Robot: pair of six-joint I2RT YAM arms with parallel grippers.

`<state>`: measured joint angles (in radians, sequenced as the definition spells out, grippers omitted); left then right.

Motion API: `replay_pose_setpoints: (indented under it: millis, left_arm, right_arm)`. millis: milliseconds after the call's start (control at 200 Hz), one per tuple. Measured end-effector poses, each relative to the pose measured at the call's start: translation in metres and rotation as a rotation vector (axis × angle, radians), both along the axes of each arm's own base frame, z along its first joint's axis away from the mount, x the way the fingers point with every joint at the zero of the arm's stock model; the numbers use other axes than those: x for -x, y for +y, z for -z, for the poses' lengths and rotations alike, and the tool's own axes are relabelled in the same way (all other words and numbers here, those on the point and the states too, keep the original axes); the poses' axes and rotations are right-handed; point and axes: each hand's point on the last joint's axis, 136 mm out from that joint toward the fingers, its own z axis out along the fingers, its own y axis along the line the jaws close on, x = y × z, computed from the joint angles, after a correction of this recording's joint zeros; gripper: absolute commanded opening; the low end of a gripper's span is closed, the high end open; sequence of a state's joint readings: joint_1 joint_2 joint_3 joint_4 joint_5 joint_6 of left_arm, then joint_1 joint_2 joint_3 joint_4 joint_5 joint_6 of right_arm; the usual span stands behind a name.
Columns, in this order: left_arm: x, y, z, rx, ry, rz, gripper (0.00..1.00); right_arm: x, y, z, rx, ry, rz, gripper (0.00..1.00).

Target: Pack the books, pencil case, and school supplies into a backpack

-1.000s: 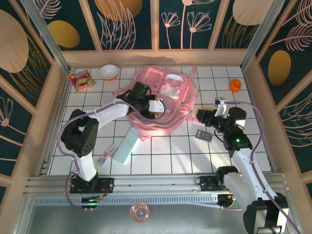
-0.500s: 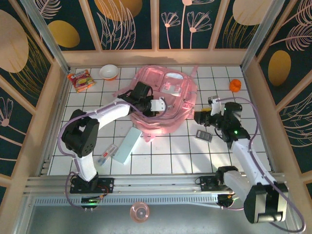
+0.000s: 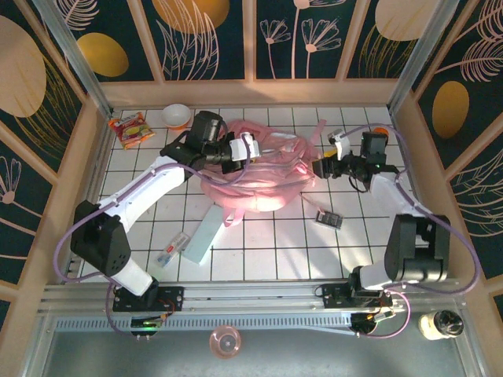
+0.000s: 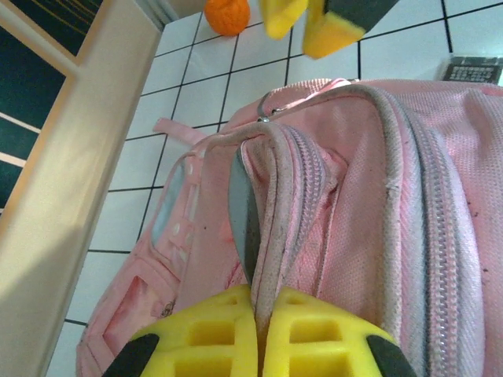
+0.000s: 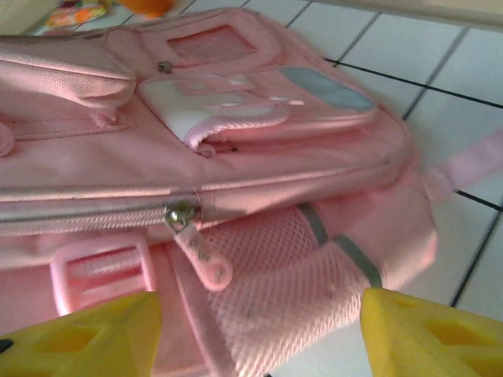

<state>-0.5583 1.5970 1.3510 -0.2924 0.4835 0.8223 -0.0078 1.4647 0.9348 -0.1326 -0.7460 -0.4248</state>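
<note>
Next, I take the zip pull [image 5: 206, 261] with my right gripper and pull the zip open, because the zip pull is beside the mesh pocket and my left gripper is holding the zip-edged fold [image 4: 271, 259].
The pink backpack [image 3: 263, 174] lies bunched up at the middle of the tiled table. My left gripper [image 3: 250, 147] is shut on a zip-edged fold of the backpack [image 4: 354, 196], its yellow fingers [image 4: 196, 338] pressed together around the fabric. My right gripper [image 3: 321, 166] stands open at the bag's right side, with the mesh side pocket [image 5: 314, 267] and a zip pull [image 5: 196, 247] between its spread fingers [image 5: 428, 334]. The mint-green pencil case [image 3: 206, 233], the clear packet [image 3: 173, 249] and the dark calculator [image 3: 329, 218] lie on the tiles. The books are out of view.
A snack packet [image 3: 130, 128] and a white bowl [image 3: 175, 115] sit at the far left. A small orange object [image 3: 380, 130] lies at the far right behind my right arm. Wooden walls [image 3: 409, 141] close in the table on both sides.
My left gripper shut on the backpack's edge and drew it up and away, bunching the bag. My right arm moved slightly back at the right side of the bag, its jaws opening wider.
</note>
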Motion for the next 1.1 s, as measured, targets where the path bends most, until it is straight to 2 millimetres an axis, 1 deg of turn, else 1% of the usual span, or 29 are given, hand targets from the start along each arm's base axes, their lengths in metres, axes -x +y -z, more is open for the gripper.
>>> replay_pose_setpoints:
  millis: [80,245,330,450,646,766,796,861,911,996,1056,1101]
  left_arm:
    - [0.005,0.001,0.007,-0.006,0.015,0.008,0.00]
    - [0.011,0.002,0.020,-0.014,0.047,0.022,0.00]
    - [0.013,0.002,0.022,-0.013,0.053,0.027,0.00]
    - [0.013,0.002,0.022,-0.012,0.055,0.029,0.00]
    - [0.014,0.001,0.021,-0.008,0.054,0.034,0.00]
    - [0.014,0.001,0.021,-0.006,0.056,0.036,0.00]
    - [0.014,0.001,0.021,-0.006,0.057,0.036,0.00]
    - [0.014,0.001,0.021,-0.004,0.058,0.038,0.00]
    - [0.014,0.001,0.022,-0.005,0.060,0.038,0.00]
    - [0.016,0.001,0.024,-0.006,0.065,0.040,0.00]
    - [0.016,0.002,0.027,-0.008,0.068,0.040,0.00]
    - [0.016,0.002,0.029,-0.006,0.068,0.040,0.00]
  right_arm:
    - [-0.004,0.008,0.006,-0.015,-0.007,-0.084,0.66]
    - [0.001,0.024,0.020,-0.045,0.021,-0.243,0.63]
    - [0.000,0.030,0.025,-0.066,0.052,-0.305,0.62]
    - [0.000,0.037,0.027,-0.107,0.089,-0.378,0.62]
    - [0.005,0.048,0.038,-0.144,0.172,-0.443,0.61]
    - [0.008,0.056,0.043,-0.134,0.199,-0.472,0.50]
    - [0.009,0.056,0.043,-0.132,0.202,-0.475,0.46]
    - [0.010,0.057,0.043,-0.130,0.203,-0.479,0.42]
    - [0.010,0.056,0.044,-0.127,0.203,-0.479,0.36]
    - [0.011,0.056,0.043,-0.125,0.209,-0.475,0.22]
    - [0.013,0.056,0.038,-0.125,0.204,-0.473,0.13]
    - [0.015,0.056,0.032,-0.121,0.188,-0.477,0.09]
